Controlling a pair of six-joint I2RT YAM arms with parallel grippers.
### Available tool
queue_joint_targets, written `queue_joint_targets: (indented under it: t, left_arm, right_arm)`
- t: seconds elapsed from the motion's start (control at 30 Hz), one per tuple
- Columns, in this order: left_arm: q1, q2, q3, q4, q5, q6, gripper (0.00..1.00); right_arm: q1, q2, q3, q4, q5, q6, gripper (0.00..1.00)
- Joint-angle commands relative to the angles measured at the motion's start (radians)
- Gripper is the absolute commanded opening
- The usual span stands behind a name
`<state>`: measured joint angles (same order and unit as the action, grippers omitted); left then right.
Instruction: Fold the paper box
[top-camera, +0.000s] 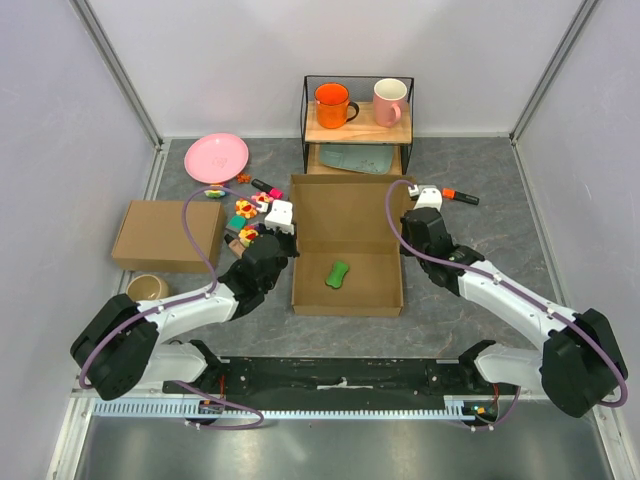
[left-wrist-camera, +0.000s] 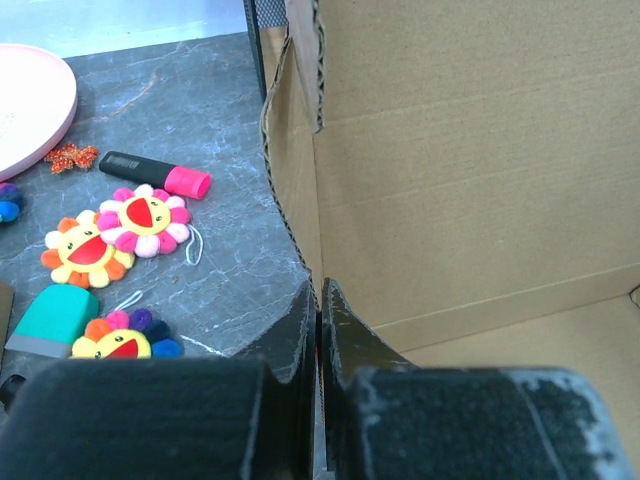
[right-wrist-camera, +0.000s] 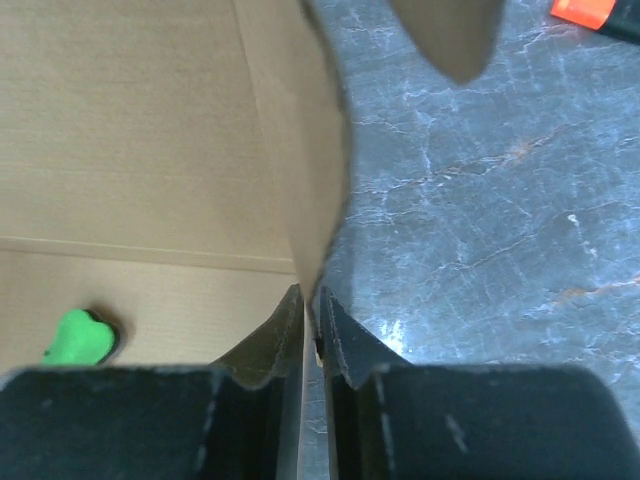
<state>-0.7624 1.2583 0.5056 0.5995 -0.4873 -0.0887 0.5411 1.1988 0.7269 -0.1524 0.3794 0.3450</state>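
Next, I regrip the lid's side flap with my left gripper before both grippers pull the box clear, because the paper box's lid panel stands close against the wire shelf.
The paper box lies open in the middle of the table, its lid panel spread toward the back, and a small green toy rests on its floor. My left gripper is shut on the box's left side wall; in the left wrist view the fingertips pinch the cardboard edge. My right gripper is shut on the right side wall, whose thin sheet runs straight down between the jaws. The green toy shows at the lower left of the right wrist view.
A second brown box sits at the left, with a small bowl nearer me. Flower toys and a pink marker lie beside the left wall. A pink plate, a wire shelf with two mugs and an orange marker stand behind.
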Motion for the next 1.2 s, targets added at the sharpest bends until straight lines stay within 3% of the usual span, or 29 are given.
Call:
queue_joint_targets:
  t: [0.0, 0.03, 0.4, 0.53, 0.7, 0.8, 1.17]
  left_arm:
    - [0.0, -0.005, 0.016, -0.095, 0.001, -0.028, 0.02]
    - [0.0, -0.01, 0.025, -0.107, -0.01, -0.031, 0.02]
    - [0.0, -0.091, 0.053, -0.234, -0.007, -0.019, 0.11]
    - [0.003, -0.146, 0.067, -0.302, 0.009, -0.019, 0.36]
    - [0.014, -0.206, 0.065, -0.329, 0.032, -0.005, 0.42]
    - [0.032, -0.218, 0.079, -0.339, 0.075, 0.0, 0.44]
    - [0.213, -0.108, 0.154, -0.345, 0.467, -0.036, 0.57]
  right_arm:
    - [-0.001, -0.018, -0.023, 0.054, 0.009, 0.009, 0.13]
    - [-0.001, -0.022, -0.024, 0.057, 0.009, 0.009, 0.08]
    - [0.0, -0.094, -0.07, 0.077, 0.015, -0.009, 0.0]
    - [0.0, -0.108, -0.076, 0.073, 0.016, -0.006, 0.0]
    - [0.002, -0.117, -0.073, 0.068, 0.015, -0.006, 0.0]
    - [0.003, -0.117, -0.076, 0.071, 0.013, -0.006, 0.0]
    - [0.01, -0.125, -0.087, 0.074, 0.001, -0.011, 0.0]
